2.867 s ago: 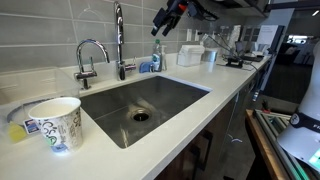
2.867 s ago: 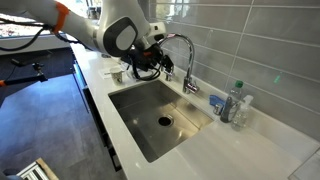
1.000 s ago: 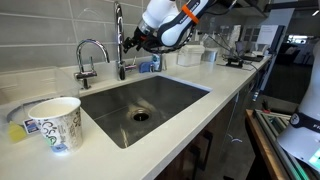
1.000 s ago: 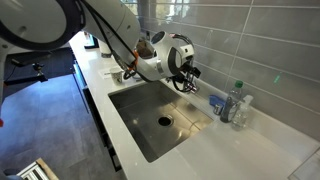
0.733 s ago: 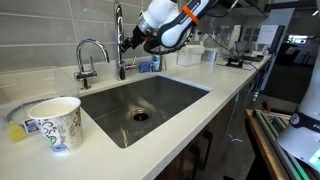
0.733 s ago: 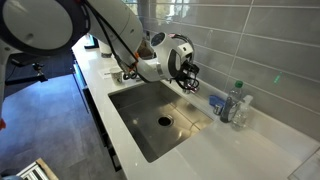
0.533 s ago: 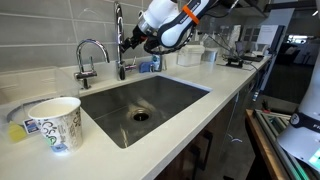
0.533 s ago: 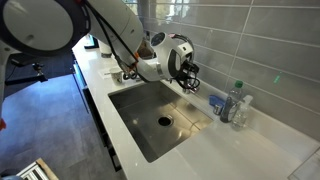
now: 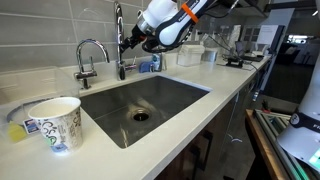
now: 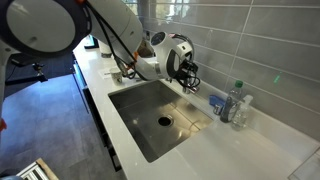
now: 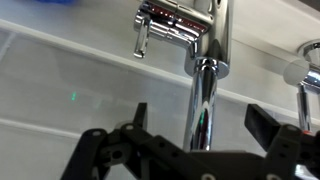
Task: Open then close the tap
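Note:
The tap's body (image 11: 203, 100) sits between my gripper's open fingers while the small side lever is beyond one finger, so I should turn and line up with the lever (image 11: 142, 38).
The tap (image 9: 119, 40) is a tall slim chrome faucet behind the sink; in the wrist view its chrome body (image 11: 203, 95) stands upright with the small side lever (image 11: 141, 38) at upper left. My gripper (image 9: 130, 43) is open, level with the tap's lower body. In the wrist view the gripper (image 11: 202, 122) has one finger on each side of the tap's body, with a gap on both sides. In an exterior view the gripper (image 10: 188, 72) and arm hide most of the tap.
A short gooseneck faucet (image 9: 88, 56) stands beside the tap. The steel sink (image 9: 175, 88) lies below. A paper cup (image 9: 55, 122) stands on the counter. A plastic bottle (image 10: 235, 100) and a blue item (image 10: 216, 103) stand by the wall.
The arm came across from the side to the tap. In the last second the gripper only edged slightly closer around the tap's body and stayed open.

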{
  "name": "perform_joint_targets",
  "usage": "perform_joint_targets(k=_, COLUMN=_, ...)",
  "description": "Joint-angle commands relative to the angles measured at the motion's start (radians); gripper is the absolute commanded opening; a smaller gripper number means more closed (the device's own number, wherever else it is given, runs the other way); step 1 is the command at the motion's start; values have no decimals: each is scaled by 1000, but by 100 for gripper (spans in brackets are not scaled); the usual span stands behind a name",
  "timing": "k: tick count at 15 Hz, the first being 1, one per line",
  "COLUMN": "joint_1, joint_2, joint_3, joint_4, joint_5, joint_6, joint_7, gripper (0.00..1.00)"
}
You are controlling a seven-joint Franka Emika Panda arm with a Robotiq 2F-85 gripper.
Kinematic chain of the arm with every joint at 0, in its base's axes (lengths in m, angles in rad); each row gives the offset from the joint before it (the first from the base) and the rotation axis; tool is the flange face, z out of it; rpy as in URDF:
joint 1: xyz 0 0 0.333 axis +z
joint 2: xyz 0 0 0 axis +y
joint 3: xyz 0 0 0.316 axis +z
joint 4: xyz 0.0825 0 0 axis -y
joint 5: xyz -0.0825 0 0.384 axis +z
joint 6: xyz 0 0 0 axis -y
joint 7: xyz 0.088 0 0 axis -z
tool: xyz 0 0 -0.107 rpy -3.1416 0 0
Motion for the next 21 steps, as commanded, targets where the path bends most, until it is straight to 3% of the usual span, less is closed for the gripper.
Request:
perform_joint_targets(k=1, joint_1=-129, joint_2=20, joint_3=167, joint_4=7, joint_5=15, joint_6=-45, joint_7=-130, gripper=100)
perform_joint_targets(k=4, joint_1=-223, joint_2=33, joint_3=283, joint_4=20, joint_5=20, joint_6=-93, joint_7=-228, gripper=100)
perform_joint_targets(k=6, joint_1=-259, joint_2=37, joint_3=319, joint_4=36, joint_5=18, joint_6=-122, joint_7=-273, gripper=100)
perform_joint_targets(k=9, joint_1=-297, joint_2=40, joint_3=352, joint_4=55, joint_5=15, joint_6=-160, joint_7=-328, gripper=100)
perform_joint_targets(k=12, joint_1=-294, joint_2=45, joint_3=338, joint_4=82, joint_5=-3, joint_6=-205, joint_7=-358, gripper=100)
perform_joint_targets(k=14, joint_1=-276, joint_2=51, joint_3=307, joint_4=106, joint_5=-24, joint_6=-227, joint_7=-367, gripper=100)
perform_joint_targets(k=15, joint_1=-158, joint_2=30, joint_3=176, joint_4=100, joint_5=109, joint_6=-203, joint_7=-465, gripper=100)
perform_joint_targets(k=21, joint_1=20, joint_2=51, joint_3=-43, joint_4=123, joint_5=155, joint_6=-212, joint_7=-515, gripper=100)
